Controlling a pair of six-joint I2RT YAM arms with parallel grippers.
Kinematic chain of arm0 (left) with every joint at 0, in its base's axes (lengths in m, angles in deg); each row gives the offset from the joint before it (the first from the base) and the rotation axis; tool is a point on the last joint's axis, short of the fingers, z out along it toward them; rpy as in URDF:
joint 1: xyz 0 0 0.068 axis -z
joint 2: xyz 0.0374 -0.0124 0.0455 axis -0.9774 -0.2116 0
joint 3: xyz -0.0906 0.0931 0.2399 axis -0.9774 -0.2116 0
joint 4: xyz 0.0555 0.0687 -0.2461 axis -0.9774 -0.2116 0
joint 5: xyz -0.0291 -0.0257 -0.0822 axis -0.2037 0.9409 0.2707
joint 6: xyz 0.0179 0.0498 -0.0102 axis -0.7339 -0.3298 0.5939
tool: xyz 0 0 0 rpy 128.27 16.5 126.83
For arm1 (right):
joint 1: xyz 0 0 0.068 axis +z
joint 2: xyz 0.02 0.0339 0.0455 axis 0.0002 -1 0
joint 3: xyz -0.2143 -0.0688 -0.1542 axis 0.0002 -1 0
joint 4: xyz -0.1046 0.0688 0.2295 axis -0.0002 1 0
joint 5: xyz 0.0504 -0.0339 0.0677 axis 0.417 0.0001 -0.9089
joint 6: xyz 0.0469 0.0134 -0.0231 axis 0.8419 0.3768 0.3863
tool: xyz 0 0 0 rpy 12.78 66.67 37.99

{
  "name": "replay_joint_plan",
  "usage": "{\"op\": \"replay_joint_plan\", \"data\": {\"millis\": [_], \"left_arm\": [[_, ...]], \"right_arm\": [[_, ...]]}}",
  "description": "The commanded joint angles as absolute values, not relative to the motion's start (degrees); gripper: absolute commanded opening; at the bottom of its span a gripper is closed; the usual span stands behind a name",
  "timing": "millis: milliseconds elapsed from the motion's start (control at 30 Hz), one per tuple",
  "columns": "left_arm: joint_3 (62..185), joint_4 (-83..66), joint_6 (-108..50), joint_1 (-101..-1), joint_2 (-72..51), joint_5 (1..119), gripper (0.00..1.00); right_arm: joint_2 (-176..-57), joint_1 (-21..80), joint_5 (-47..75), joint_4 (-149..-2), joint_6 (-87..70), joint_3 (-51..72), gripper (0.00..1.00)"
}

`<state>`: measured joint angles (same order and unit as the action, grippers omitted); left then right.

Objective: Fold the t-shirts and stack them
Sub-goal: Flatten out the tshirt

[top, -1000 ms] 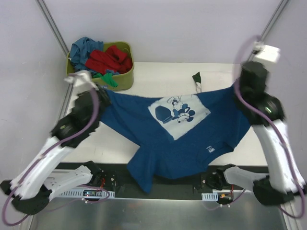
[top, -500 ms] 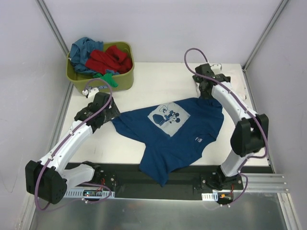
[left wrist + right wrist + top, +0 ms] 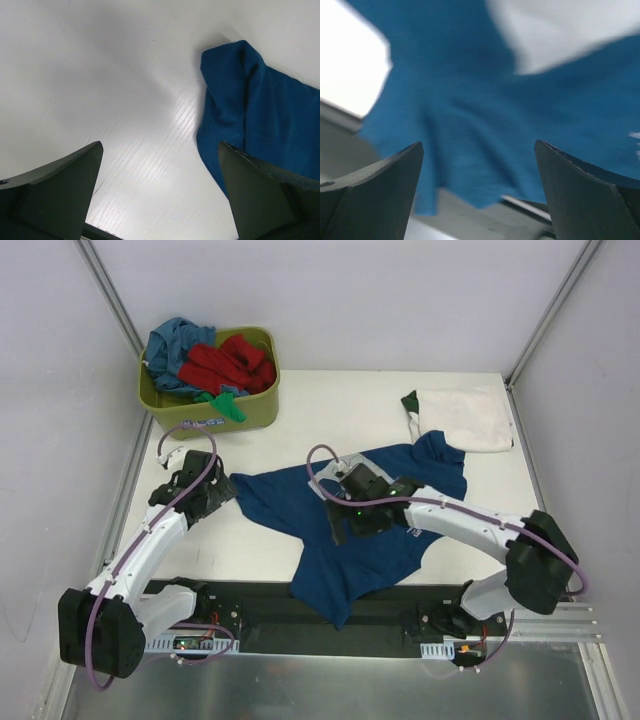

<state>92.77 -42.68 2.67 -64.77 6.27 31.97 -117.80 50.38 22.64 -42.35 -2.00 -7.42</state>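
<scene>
I should pinch the navy t-shirt's loose sleeve end [image 3: 245, 487] with my left gripper before my right gripper takes the hanging part, because part of the navy t-shirt [image 3: 338, 612] hangs over the table's near edge.
A dark navy blue t-shirt [image 3: 390, 540] with a white cartoon print lies spread on the table, its hem hanging over the near edge. My left gripper [image 3: 228, 490] is open just left of the shirt's left sleeve [image 3: 260, 110], with nothing between its fingers. My right gripper [image 3: 338, 530] hovers open over the middle of the shirt [image 3: 470, 100], beside the white print [image 3: 560, 30], and holds nothing. A folded white t-shirt [image 3: 465, 418] lies at the back right, with a dark green one [image 3: 410, 403] at its left edge.
An olive-green tub [image 3: 255, 405] at the back left holds red [image 3: 225, 362], teal [image 3: 175, 340] and green [image 3: 225, 405] t-shirts. The black mounting rail [image 3: 250, 605] runs along the near table edge. Walls close in the table on three sides.
Both grippers opened and let go of the navy shirt, which dropped from its stretched spread onto the table. The right arm swung from the back right to above the shirt's middle.
</scene>
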Motion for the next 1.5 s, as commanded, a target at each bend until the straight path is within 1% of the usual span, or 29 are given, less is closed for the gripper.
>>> {"op": "replay_joint_plan", "data": {"millis": [0, 200, 300, 500, 600, 700, 800, 833, 900, 1033, 1100, 1300, 1433, 1467], "left_arm": [[91.01, -42.11, 4.75, -67.58, 9.26, 34.24, 0.99], [88.28, -39.57, 3.0, -72.77, 10.32, 41.7, 0.99], [87.23, -37.72, 2.29, -74.53, 10.05, 45.49, 0.99], [87.49, -35.78, 2.55, -75.59, 7.77, 48.91, 0.99], [87.84, -34.29, 3.43, -75.76, 5.84, 50.32, 0.99], [88.28, -32.27, 4.92, -75.76, 2.85, 54.17, 0.91], [88.19, -29.37, 5.72, -75.76, -1.01, 58.23, 0.78], [88.19, -28.84, 5.63, -75.76, -2.85, 60.85, 0.67], [87.32, -27.35, 5.81, -75.76, -4.44, 63.76, 0.61], [84.51, -21.91, 7.91, -75.59, -8.05, 72.89, 0.62], [83.54, -19.09, 9.66, -75.67, -10.5, 73.79, 0.62], [84.32, -14.87, 12.4, -75.32, -16.48, 75.82, 0.5], [84.41, -13.46, 12.84, -74.62, -18.16, 76.52, 0.46], [84.33, -13.2, 12.93, -74.36, -18.42, 76.61, 0.44]], "right_arm": [[-125.88, 53.34, 15.28, -48.31, 5.21, -7.06, 0.97], [-135.31, 51.68, 16.41, -48.75, 6.72, -6.62, 0.97], [-135.76, 47.55, 19.12, -48.14, 7.16, -8.11, 0.97], [-133.92, 34.81, 26.77, -44.97, 4.97, -9.97, 0.97], [-133.39, 28.4, 27.83, -44.62, 3.3, -9.7, 0.97], [-131.9, 27.33, 29.06, -44.09, 1.28, -8.48, 0.97], [-129.35, 27.59, 28.2, -44.44, 0.13, -7.51, 0.97], [-128.65, 27.76, 28.02, -44.44, -0.22, -7.42, 0.97], [-126.28, 28.29, 27.84, -44.27, -0.23, -7.42, 0.97], [-121.97, 29.52, 28.63, -42.87, -0.23, -8.03, 0.97], [-119.16, 31.01, 30.12, -42.25, -0.14, -8.21, 0.97], [-111.51, 34.88, 35.13, -37.25, 1.27, -8.91, 0.97], [-106.42, 35.85, 36.89, -35.75, 2.85, -10.66, 0.97], [-105.8, 36.11, 37.5, -35.39, 3.11, -11.02, 0.97]]}}
